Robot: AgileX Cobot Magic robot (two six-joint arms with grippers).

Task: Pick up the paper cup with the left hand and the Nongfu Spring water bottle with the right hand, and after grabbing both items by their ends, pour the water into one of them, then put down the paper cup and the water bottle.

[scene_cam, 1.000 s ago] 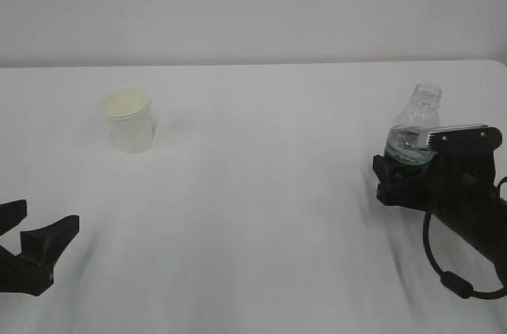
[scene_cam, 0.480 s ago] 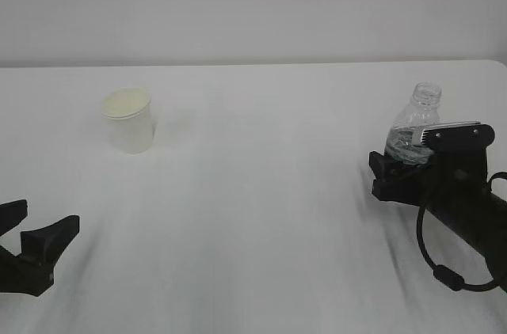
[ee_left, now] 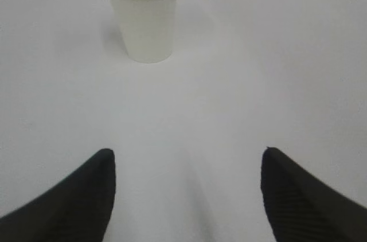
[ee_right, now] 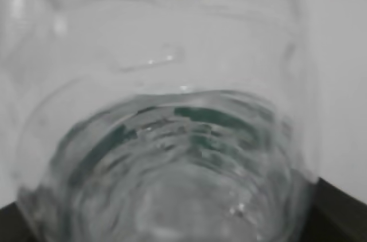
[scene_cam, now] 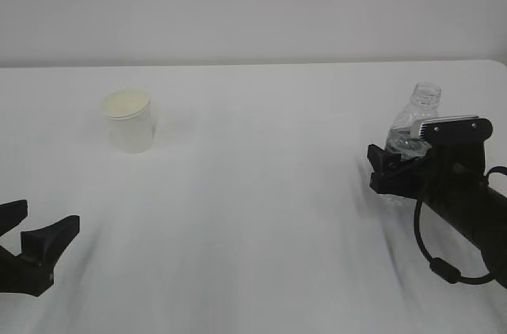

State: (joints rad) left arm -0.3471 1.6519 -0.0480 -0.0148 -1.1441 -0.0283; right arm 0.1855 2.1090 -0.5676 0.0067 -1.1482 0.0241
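Observation:
The waterline [ee_right: 183, 94] is well below the water bottle's open neck. The water bottle [scene_cam: 411, 132] will need to tilt past level with its neck pointing down when I pour.
The cream paper cup [scene_cam: 128, 120] stands upright at the far left of the white table; in the left wrist view the cup [ee_left: 143, 15] is well ahead of my fingers. My left gripper [scene_cam: 46, 222] rests low at the near left, open and empty [ee_left: 186, 164]. The clear Nongfu Spring water bottle [scene_cam: 417, 115] stands uncapped at the right. My right gripper [scene_cam: 396, 164] is open around its lower body and hides the green label. In the right wrist view the bottle [ee_right: 172, 81] fills the frame, water [ee_right: 172, 162] rippling inside, with my gripper [ee_right: 172, 219] showing only dark fingers at the bottom corners.
The white table [scene_cam: 261, 191] runs back to a pale wall. Its back edge lies well behind the bottle. A black cable [scene_cam: 436, 263] loops below my right arm.
My right gripper has crept left and slightly up along the bottle, now covering the green label. The bottle, the cup and the left gripper have stayed put.

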